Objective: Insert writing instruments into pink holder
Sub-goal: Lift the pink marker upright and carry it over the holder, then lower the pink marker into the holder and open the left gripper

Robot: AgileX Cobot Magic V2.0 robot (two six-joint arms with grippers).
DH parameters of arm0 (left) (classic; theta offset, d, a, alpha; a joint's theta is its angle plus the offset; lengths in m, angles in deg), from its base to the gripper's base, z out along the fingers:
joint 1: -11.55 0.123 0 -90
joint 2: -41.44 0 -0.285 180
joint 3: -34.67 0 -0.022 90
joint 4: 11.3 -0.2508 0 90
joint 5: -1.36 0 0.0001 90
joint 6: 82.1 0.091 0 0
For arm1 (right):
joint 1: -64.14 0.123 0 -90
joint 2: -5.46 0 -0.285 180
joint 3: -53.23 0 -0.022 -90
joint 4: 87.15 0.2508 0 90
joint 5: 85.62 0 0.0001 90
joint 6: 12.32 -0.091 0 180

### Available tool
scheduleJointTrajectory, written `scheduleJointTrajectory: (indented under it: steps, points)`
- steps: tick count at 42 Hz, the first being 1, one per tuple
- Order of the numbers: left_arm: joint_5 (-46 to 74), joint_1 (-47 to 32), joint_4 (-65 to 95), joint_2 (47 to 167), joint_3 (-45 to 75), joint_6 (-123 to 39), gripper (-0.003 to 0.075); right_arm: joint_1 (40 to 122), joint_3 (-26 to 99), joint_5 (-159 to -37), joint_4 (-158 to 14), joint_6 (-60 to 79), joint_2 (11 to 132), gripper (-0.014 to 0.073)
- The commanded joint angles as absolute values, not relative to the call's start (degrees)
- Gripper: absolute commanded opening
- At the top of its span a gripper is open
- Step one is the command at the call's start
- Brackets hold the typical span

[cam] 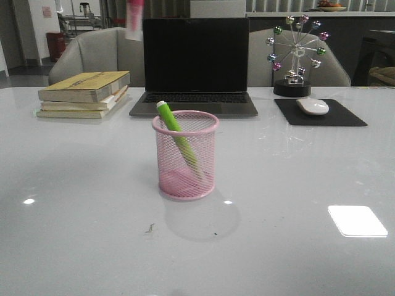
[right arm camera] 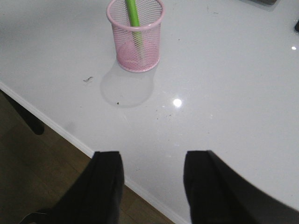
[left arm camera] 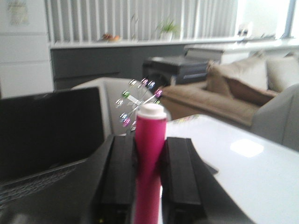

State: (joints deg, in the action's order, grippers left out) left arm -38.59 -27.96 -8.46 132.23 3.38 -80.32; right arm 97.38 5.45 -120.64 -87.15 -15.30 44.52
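The pink-magenta marker (cam: 134, 20) is hanging upright, with the holder's opening open (cam: 197, 121) beside the green marker, so the robot's left gripper keeps going there and lets go inside the holder's rim.
The pink wire-mesh holder (cam: 185, 154) stands at the middle of the table, also in the right wrist view (right arm camera: 135, 35). A green marker (cam: 176, 137) leans inside it, white end up past the rim; it shows as a green marker (right arm camera: 133, 14) from the right wrist too. My left gripper (left arm camera: 149, 149) is shut on the pink-magenta marker (left arm camera: 149, 154), white end pointing away. In the front view only the pink-magenta marker's (cam: 134, 18) lower end hangs at the top edge, above and left of the holder. My right gripper (right arm camera: 152, 186) is open and empty over the table's near edge.
Behind the holder a laptop (cam: 194, 65) stands open. A stack of books (cam: 85, 94) lies at back left. At back right are a mouse (cam: 313, 106) on a black pad (cam: 320, 113) and a ferris-wheel ornament (cam: 296, 55). The table edge (right arm camera: 70, 135) drops to the floor.
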Motion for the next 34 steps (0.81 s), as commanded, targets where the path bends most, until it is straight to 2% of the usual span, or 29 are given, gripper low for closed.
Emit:
scheduleJointTrajectory:
  steps: [1,10,26,30,34]
  points:
    - [-53.1,-29.8,-7.8,136.6,5.7,-80.8,0.0091,97.4,7.0,-116.6,-87.1,-14.9,44.6,0.0426]
    - [-63.3,-30.2,-7.8,148.2,6.7,-81.2,0.0091,97.4,7.0,-116.6,-87.1,-14.9,44.6,0.0426]
    - [-62.9,-30.2,-7.9,156.7,6.7,-84.4,0.0097,97.4,7.0,-116.6,-87.1,-14.9,44.6,0.0426]
    - [-61.9,-30.2,-7.9,156.7,6.7,-84.4,0.0160,97.4,7.0,-116.6,-87.1,-14.9,44.6,0.0426]
    - [-61.9,-30.2,-8.0,156.7,6.7,-84.4,0.0276,97.4,7.0,-116.6,-87.1,-14.9,44.6,0.0426]
